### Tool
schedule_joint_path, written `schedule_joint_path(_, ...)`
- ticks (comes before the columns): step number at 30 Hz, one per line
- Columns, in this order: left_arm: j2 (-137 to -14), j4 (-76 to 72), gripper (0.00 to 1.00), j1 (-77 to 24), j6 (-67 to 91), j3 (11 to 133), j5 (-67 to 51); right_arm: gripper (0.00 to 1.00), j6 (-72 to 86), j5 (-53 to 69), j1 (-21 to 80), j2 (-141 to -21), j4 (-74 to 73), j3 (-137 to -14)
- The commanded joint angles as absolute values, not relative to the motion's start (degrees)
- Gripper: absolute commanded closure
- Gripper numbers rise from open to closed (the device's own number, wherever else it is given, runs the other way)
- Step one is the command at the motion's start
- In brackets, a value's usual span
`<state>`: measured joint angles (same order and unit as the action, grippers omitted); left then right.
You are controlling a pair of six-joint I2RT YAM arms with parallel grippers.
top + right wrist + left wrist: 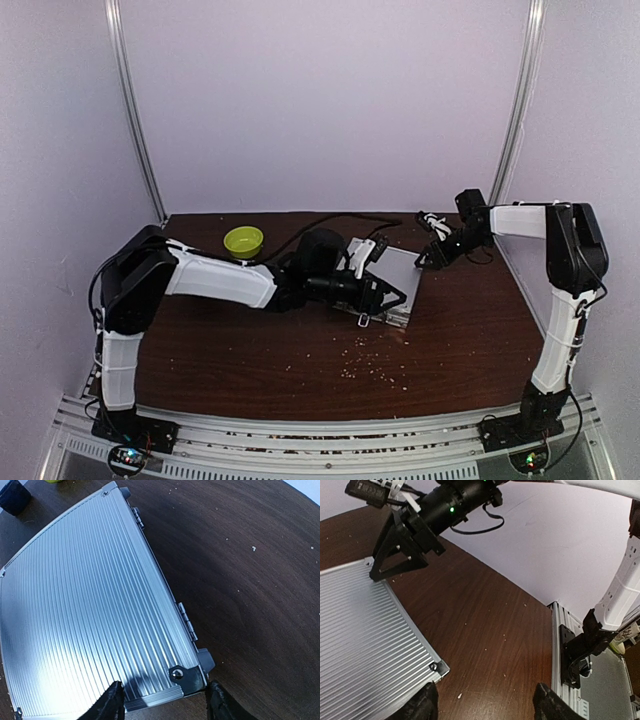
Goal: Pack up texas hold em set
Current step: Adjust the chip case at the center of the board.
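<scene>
The left gripper is reaching across the case to the case's near corner (439, 667) on the right gripper's side, so it should move back and grab the case's opposite edge (47, 523).
The silver ribbed briefcase (405, 270) of the texas hold em set lies shut and flat on the brown table, its handle (362, 320) toward the near edge. My left gripper (485, 707) is open low over the case's right near corner (437, 667), with one finger (422, 705) over the lid edge and the other (550, 707) over bare table. My right gripper (165, 702) is open and straddles the far corner (187, 675) of the case, with one finger over the lid. Neither holds anything. Chips, cards and dice are out of view.
A lime-green bowl (243, 240) stands at the back left of the table. A dark blue mug (14, 495) sits to the left of the case. Pale crumbs (375, 365) are scattered on the wood in front of the case. The metal base rail (557, 645) borders the table.
</scene>
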<state>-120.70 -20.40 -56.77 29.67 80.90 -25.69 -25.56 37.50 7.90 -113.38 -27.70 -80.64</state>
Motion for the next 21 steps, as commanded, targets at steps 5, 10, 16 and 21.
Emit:
schedule_joint_path(5,-113.14,-8.05,0.34,-55.77,21.28,83.23,-21.90,0.44,-25.30,40.99,9.44,-112.19,-34.44,-79.67)
schedule_joint_path(10,-111.51,5.96,0.26,-49.37,18.36,89.02,-7.89,0.38,-19.86,39.85,5.95,-105.91,-31.65,-78.65)
schedule_joint_path(16,-116.51,11.67,0.24,-41.03,20.92,93.77,-7.98,0.36,-14.94,36.57,5.11,-98.89,-30.80,-73.01)
schedule_joint_path(21,-121.01,8.73,0.24,-38.70,22.85,95.79,-14.94,0.35,-14.95,39.39,6.05,-98.40,-31.97,-67.43)
